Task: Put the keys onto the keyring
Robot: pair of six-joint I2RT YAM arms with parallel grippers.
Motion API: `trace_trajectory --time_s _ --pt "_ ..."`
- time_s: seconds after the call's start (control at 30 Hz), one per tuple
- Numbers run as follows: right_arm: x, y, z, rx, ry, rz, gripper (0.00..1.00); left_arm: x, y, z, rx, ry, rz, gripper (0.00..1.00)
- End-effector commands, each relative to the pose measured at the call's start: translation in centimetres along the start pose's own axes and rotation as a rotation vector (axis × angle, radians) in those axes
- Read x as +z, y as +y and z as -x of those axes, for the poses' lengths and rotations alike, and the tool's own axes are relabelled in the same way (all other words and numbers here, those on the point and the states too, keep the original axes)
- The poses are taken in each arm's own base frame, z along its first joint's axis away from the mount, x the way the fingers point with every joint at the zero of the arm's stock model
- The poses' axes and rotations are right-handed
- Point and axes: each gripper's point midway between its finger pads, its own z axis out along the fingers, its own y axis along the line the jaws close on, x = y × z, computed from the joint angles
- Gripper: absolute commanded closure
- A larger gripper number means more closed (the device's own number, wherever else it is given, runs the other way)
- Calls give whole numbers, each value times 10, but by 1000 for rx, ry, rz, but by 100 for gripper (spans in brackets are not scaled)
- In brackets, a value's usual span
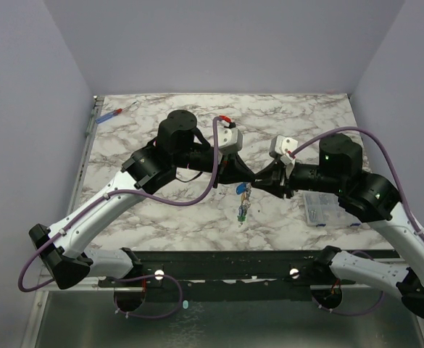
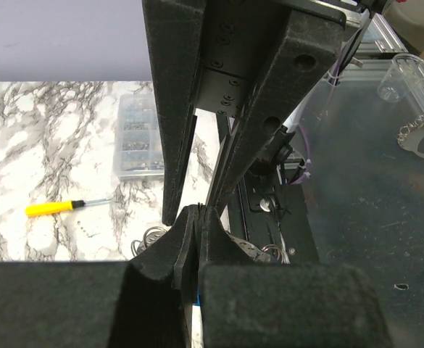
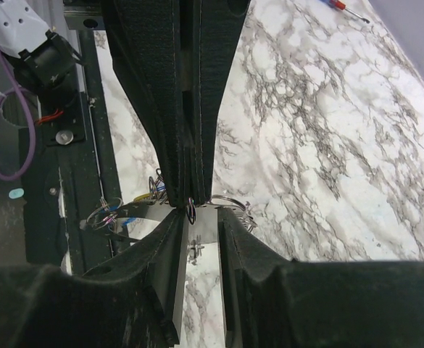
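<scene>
The keyring (image 3: 191,211) is pinched in my left gripper above the blue tag (image 1: 241,188), so my right gripper should take it to let my left gripper reach the blue tag.
My two grippers meet tip to tip above the middle of the marble table (image 1: 161,217). The left gripper (image 1: 246,180) (image 2: 197,214) is shut. In the right wrist view the thin silver keyring (image 3: 231,199) and a small dark ring stick out from its tips. A bunch of keys (image 1: 242,206) (image 3: 109,214) with coloured tags hangs below it, a blue tag uppermost. The right gripper (image 1: 261,184) (image 3: 201,217) faces it with a narrow gap between its jaws. A flat silver metal piece (image 3: 204,226) lies across that gap.
A small clear plastic box (image 1: 319,209) (image 2: 135,138) sits on the table under the right arm. A yellow-handled screwdriver (image 2: 56,207) lies near it. A red-and-blue screwdriver (image 1: 114,114) lies at the far left corner. A black rail (image 1: 219,264) runs along the near edge.
</scene>
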Motion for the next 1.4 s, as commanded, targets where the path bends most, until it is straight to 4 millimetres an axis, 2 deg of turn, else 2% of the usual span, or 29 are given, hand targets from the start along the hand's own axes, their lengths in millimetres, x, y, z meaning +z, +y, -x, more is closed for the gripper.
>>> trace_trajectory --time_s 0.0,0.43,0.5,0.67,0.9,0.93,1.0,1.07,1.1,1.2,1.27,1.37 --pt "1 2 14 -8 -41 20 70 -1 -8 10 36 -29 -45 100" --pt "4 4 15 -2 -32 45 69 3 -6 5 18 -18 -61 100" --pt "4 4 15 -3 -31 46 74 4 -6 5 16 -17 -65 100" --pt "7 5 9 -4 -21 53 98 4 -7 6 12 -19 -67 100" --pt "6 11 8 -29 -47 81 99 2 -13 7 8 -24 -93 99" --pt "6 11 8 -32 -52 78 99 2 -13 7 8 -24 -86 92" --pt "4 11 9 -40 -66 69 99 -1 -10 9 13 -27 -54 62" --pt "1 11 11 -47 -83 56 99 -5 -7 13 30 -34 -8 22" --pt "-1 11 13 -50 -94 49 99 -8 -4 16 44 -41 22 15" --pt "-6 13 17 -62 -128 41 99 -18 7 25 78 -57 130 15" --pt "-10 17 19 -68 -147 50 99 -22 14 29 82 -70 186 19" --pt "-16 24 20 -77 -166 71 99 -24 12 28 78 -86 187 27"
